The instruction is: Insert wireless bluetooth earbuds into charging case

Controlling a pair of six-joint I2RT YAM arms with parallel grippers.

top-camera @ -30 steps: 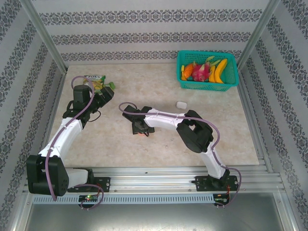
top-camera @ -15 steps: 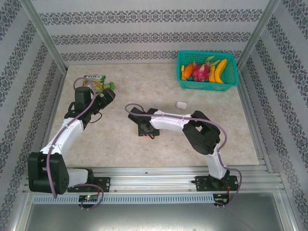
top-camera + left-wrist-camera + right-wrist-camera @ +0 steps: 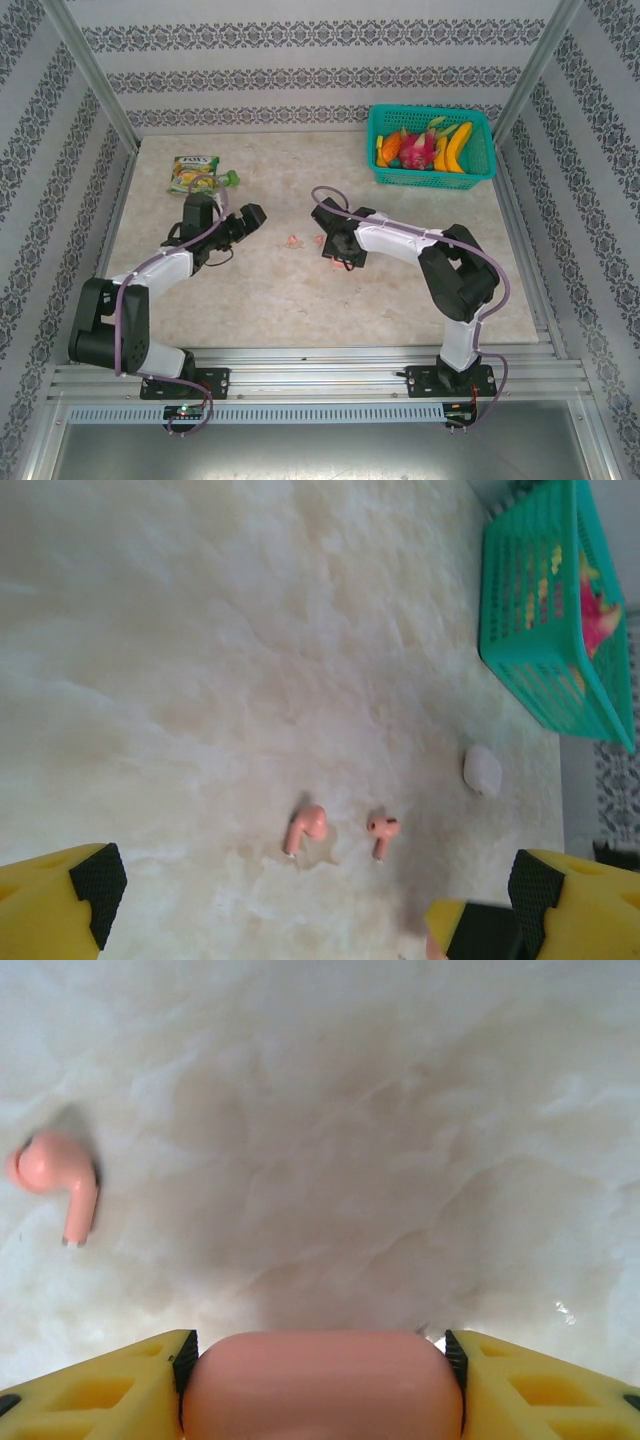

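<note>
My right gripper is holding the charging case (image 3: 218,1385) by its ends. My left gripper should keep moving toward the charging case's free middle (image 3: 322,1385) until its fingers can close there.
Two pale pink earbuds lie apart on the marble table, one (image 3: 305,828) to the left of the other (image 3: 382,830); one of them (image 3: 55,1175) also lies ahead and left in the right wrist view. From above they are pink specks (image 3: 293,240) between the two grippers. My right gripper (image 3: 337,248) is shut on a rounded pink charging case (image 3: 320,1385), low over the table right of the earbuds. My left gripper (image 3: 310,900) is open and holds nothing, left of the earbuds. A small white case (image 3: 482,770) rests beyond them.
A teal basket (image 3: 482,160) of toy fruit stands at the back right; its wall (image 3: 550,610) is in the left wrist view. A green snack pouch (image 3: 195,172) lies at the back left. Metal posts and patterned walls ring the table.
My right gripper has carried the pink case to the right, uncovering the pink earbuds. My left arm has swung down and right toward the table's middle.
</note>
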